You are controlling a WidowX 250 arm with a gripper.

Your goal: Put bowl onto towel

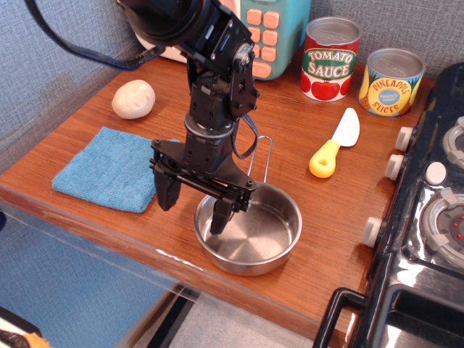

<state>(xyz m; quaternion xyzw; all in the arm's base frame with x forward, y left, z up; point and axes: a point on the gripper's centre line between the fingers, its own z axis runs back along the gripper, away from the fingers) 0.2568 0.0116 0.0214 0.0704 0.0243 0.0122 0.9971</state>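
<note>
My gripper will make the bowl's wire loop handle [269, 155] nudge the white egg-shaped object [133, 99] close behind the towel when it lowers the bowl there.
The bowl [257, 233] is a shallow shiny steel pan with a thin wire loop handle. It sits on the wooden counter near the front edge. The towel [109, 168] is a folded light-blue cloth lying flat to the left of the bowl, apart from it. My gripper [194, 209] is open and points down over the bowl's left rim. One finger [221, 217] is inside the bowl and the other finger [166, 193] is outside it, between bowl and towel. Nothing is held.
A white egg-shaped object [133, 99] lies behind the towel. A tomato sauce can [330, 59] and a pineapple can [391, 82] stand at the back. A yellow-handled toy knife [333, 145] lies right of the bowl's handle. A toy stove [435, 210] fills the right side.
</note>
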